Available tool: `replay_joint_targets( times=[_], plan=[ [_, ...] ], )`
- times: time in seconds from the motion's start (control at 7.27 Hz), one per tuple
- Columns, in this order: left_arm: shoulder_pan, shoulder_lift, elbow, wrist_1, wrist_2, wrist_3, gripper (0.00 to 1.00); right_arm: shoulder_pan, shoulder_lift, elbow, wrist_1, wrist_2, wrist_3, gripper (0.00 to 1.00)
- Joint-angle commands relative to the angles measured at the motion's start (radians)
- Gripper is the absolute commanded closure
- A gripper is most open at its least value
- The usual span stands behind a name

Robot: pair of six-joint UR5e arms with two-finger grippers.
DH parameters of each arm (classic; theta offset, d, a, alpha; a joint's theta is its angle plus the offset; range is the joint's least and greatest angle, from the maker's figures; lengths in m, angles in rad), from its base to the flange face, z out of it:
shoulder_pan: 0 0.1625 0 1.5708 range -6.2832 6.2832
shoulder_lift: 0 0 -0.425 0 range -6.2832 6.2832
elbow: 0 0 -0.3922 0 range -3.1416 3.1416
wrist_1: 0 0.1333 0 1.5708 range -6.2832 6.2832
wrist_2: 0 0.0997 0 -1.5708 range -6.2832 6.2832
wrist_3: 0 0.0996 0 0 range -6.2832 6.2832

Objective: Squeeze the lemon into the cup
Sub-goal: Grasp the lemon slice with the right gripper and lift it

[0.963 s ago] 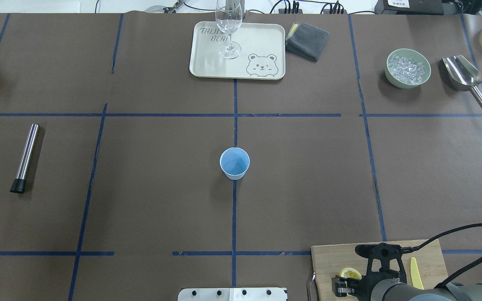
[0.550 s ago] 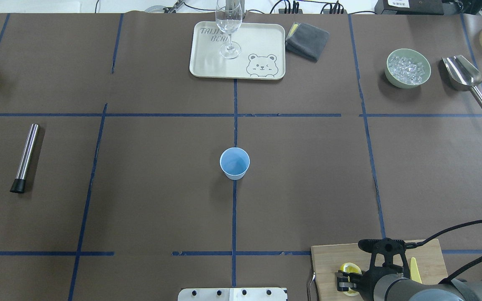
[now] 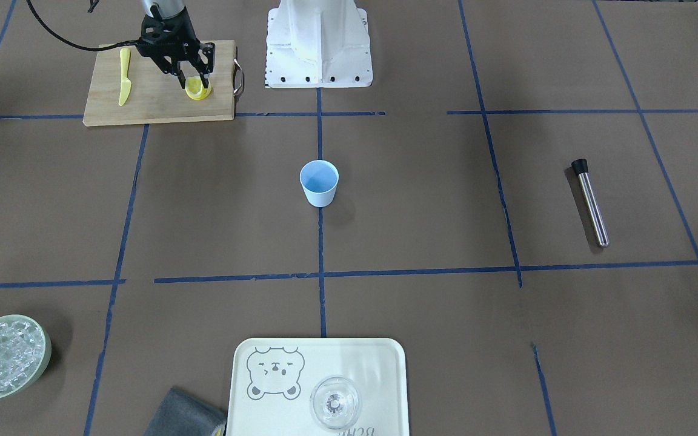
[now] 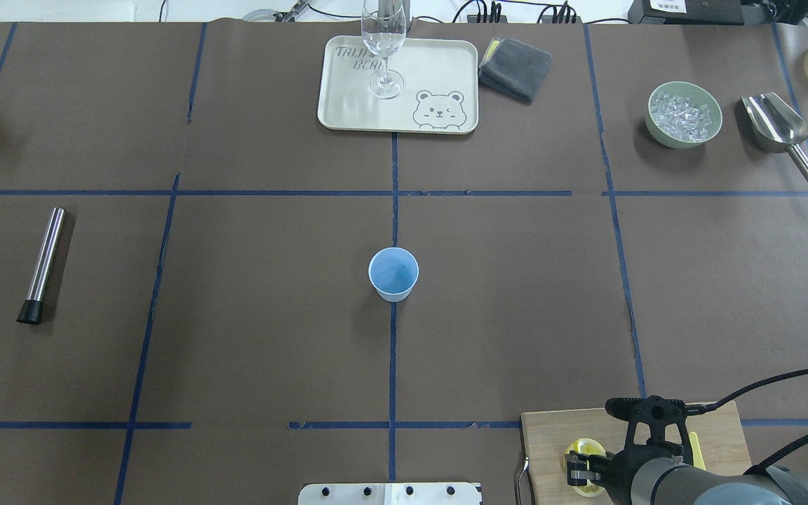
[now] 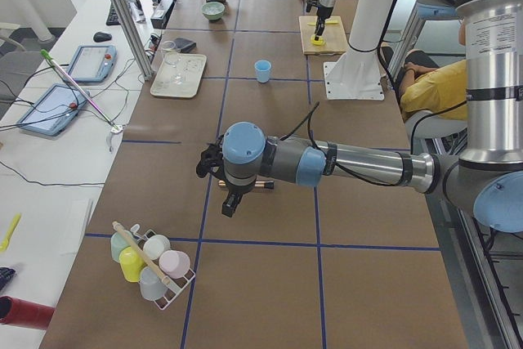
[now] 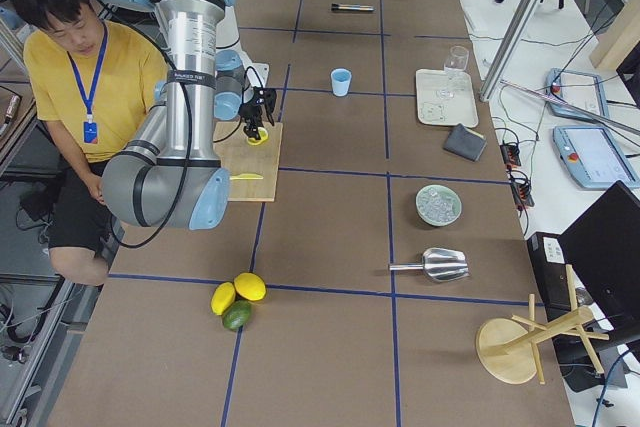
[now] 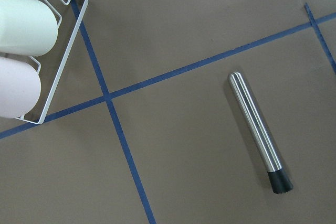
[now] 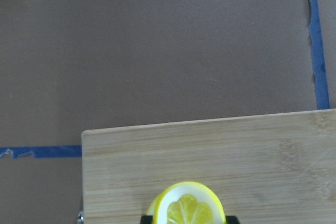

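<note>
The lemon has a yellow edge peeking out under it, so I expect it to come off another piece that stays on the board when the robot lifts it.
The light-blue cup stands upright at the table's centre, also seen from the front. The lemon is a round slice with its pale face up, held in my right gripper just above the wooden cutting board at the near right. My right gripper is closed on the lemon slice, one finger on each side of it. The right wrist view shows the lemon between two black fingertips at the bottom edge. My left gripper hangs over the table's left end; I cannot tell its state.
A yellow knife lies on the board to the right of the gripper. A steel muddler lies at the left. At the back are a tray with a glass, a grey cloth, an ice bowl and a scoop. A person sits behind the robot.
My right gripper has risen a little with the lemon slice, and its fingers now flank it. The cup has not moved.
</note>
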Motion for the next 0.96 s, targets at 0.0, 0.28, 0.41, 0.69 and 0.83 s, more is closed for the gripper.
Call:
replay_joint_targets(
  times=[0.0,0.28,0.41,0.69,0.83],
  plan=[
    [0.000,0.002,-0.002,0.001,0.000,0.000,0.00,0.001,-0.011,0.015,-0.001,0.000,0.002,0.44],
    [0.000,0.005,-0.003,0.002,0.000,0.000,0.00,0.007,-0.017,0.040,-0.001,0.000,0.004,0.43],
    [-0.002,0.008,-0.005,0.002,0.000,0.000,0.00,0.019,-0.014,0.043,-0.001,0.000,0.004,0.43],
    [-0.002,0.009,-0.008,0.002,0.000,0.000,0.00,0.046,-0.008,0.069,-0.001,0.001,0.004,0.43],
    [-0.002,0.011,-0.009,0.002,0.000,0.000,0.00,0.056,0.015,0.067,0.000,0.004,0.004,0.43]
  ],
)
